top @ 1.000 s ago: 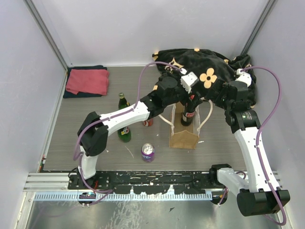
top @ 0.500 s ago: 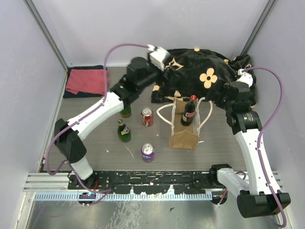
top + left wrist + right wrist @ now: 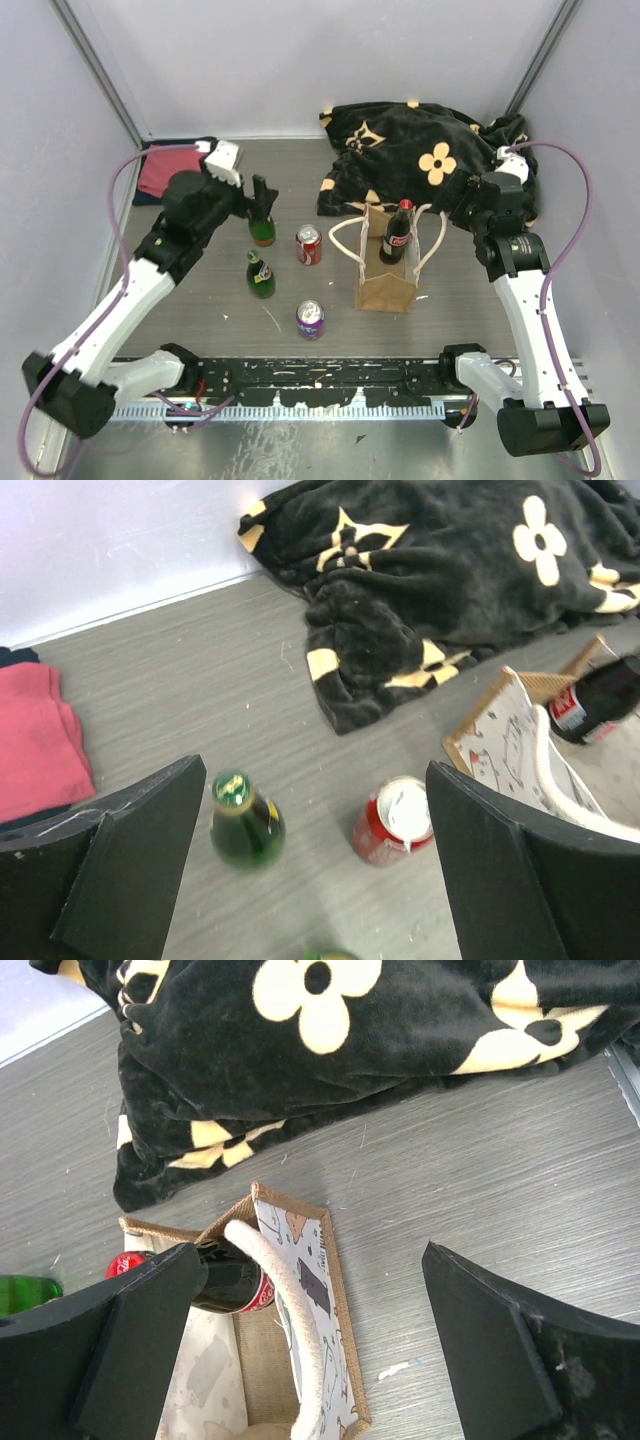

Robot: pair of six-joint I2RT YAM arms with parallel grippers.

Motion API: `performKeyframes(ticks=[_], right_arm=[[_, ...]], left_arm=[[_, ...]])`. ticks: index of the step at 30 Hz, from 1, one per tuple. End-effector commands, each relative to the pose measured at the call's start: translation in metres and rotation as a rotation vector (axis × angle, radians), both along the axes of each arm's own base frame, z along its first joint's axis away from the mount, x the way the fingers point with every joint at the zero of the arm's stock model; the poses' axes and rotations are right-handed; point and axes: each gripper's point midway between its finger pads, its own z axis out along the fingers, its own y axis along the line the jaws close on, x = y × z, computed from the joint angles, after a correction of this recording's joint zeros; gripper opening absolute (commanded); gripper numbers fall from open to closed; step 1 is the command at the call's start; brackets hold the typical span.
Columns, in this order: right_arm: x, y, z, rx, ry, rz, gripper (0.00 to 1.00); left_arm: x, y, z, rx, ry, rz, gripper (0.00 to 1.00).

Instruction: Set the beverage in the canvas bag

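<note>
The nearer green bottle (image 3: 261, 280) is standing up, away from both cans, so my open left gripper should keep going toward its neck (image 3: 253, 257) until the fingers are around it.
The tan canvas bag (image 3: 386, 283) stands upright at table centre with cream rope handles. A dark cola bottle (image 3: 398, 232) with a red label stands inside it, neck above the rim. My left gripper (image 3: 262, 193) is open and empty, hovering over a green bottle (image 3: 262, 228) left of the bag. In the left wrist view the open gripper (image 3: 315, 772) frames that green bottle (image 3: 245, 822) and a red can (image 3: 398, 822). My right gripper (image 3: 463, 212) is open and empty, just right of and above the bag. The right wrist view shows the bag (image 3: 335, 1290) and the cola bottle (image 3: 228, 1282) below it.
A second green bottle (image 3: 261, 275), the red can (image 3: 309, 245) and a purple can (image 3: 310, 320) stand left of the bag. The black flower-patterned blanket (image 3: 430, 155) lies behind it. A red towel (image 3: 170, 170) lies at the back left. Walls enclose the sides.
My left gripper was at the cola bottle over the bag. It let go, rose, and swung left to above the green bottle. The bottle stays in the bag. The right arm barely moved.
</note>
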Motion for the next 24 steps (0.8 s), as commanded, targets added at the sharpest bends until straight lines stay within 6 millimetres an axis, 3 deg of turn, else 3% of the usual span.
performKeyframes(ticks=[1, 5, 10, 18, 24], right_arm=[[-0.003, 0.002, 0.016, 0.013, -0.054, 0.012, 1.0], [-0.009, 0.002, 0.01, 0.018, -0.049, 0.012, 1.0], [-0.011, 0.003, 0.004, 0.029, -0.038, 0.01, 1.0], [-0.01, 0.001, 0.003, 0.016, -0.036, 0.004, 1.0], [-0.012, 0.001, -0.005, 0.025, -0.024, -0.003, 1.0]], left_arm=[[-0.048, 0.019, 0.004, -0.018, -0.023, -0.031, 0.98], [-0.08, 0.034, -0.006, -0.013, -0.004, -0.043, 0.98], [-0.108, 0.031, -0.039, -0.06, 0.086, -0.098, 0.98], [-0.115, 0.033, -0.101, -0.087, 0.213, -0.062, 0.98], [-0.112, 0.032, -0.125, -0.111, 0.26, -0.03, 0.99]])
